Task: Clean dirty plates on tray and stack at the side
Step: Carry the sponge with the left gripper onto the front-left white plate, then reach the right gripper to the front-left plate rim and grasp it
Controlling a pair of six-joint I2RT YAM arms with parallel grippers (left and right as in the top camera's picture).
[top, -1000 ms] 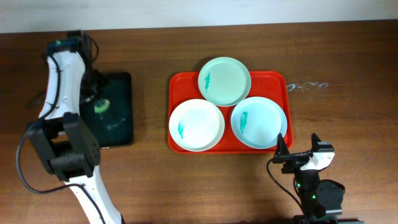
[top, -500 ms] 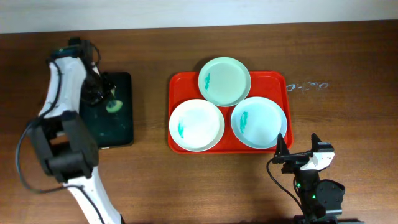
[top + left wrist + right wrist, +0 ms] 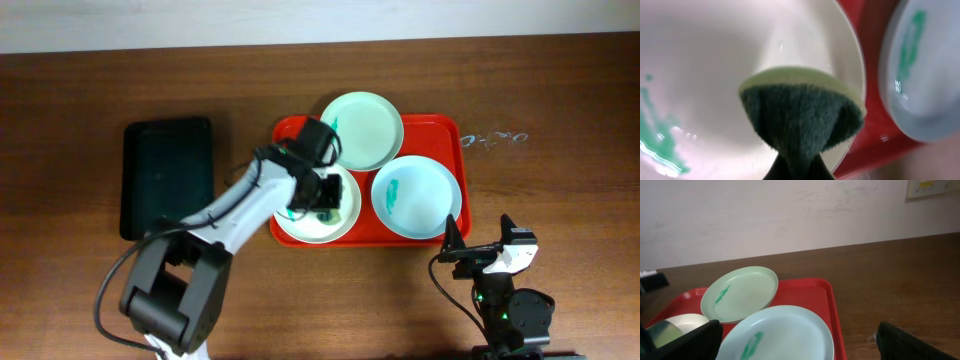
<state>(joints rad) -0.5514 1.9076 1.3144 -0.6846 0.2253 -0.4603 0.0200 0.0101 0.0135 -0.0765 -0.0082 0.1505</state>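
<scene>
Next, I let go of the green sponge with my left gripper and hold the plate's rim (image 3: pixel 358 198) steady with my right gripper before wiping, because the white plate (image 3: pixel 308 228) lies loose under the sponge.
The red tray (image 3: pixel 443 130) holds three plates. The mint plate (image 3: pixel 361 130) is at the back, the white plate (image 3: pixel 300 222) front left and the light blue plate (image 3: pixel 416 197) front right; mint and blue each show a teal smear. My left gripper (image 3: pixel 328 198) is over the white plate, shut on a green sponge (image 3: pixel 800 112) that is a little above the plate (image 3: pixel 705 60). A teal smear (image 3: pixel 657 142) lies left of the sponge. My right gripper (image 3: pixel 478 255) is open and empty, near the table's front edge, facing the blue plate (image 3: pixel 782 332) and the mint plate (image 3: pixel 740 292).
A black tray (image 3: pixel 167 175) lies left of the red tray, with nothing on it. A faint wet mark (image 3: pixel 497 138) is on the wood right of the red tray. The red tray's rim (image 3: pixel 832 310) runs beside the blue plate.
My left arm has swung from the black tray to the right with the sponge, and now holds it above the white plate. The right arm has not moved.
</scene>
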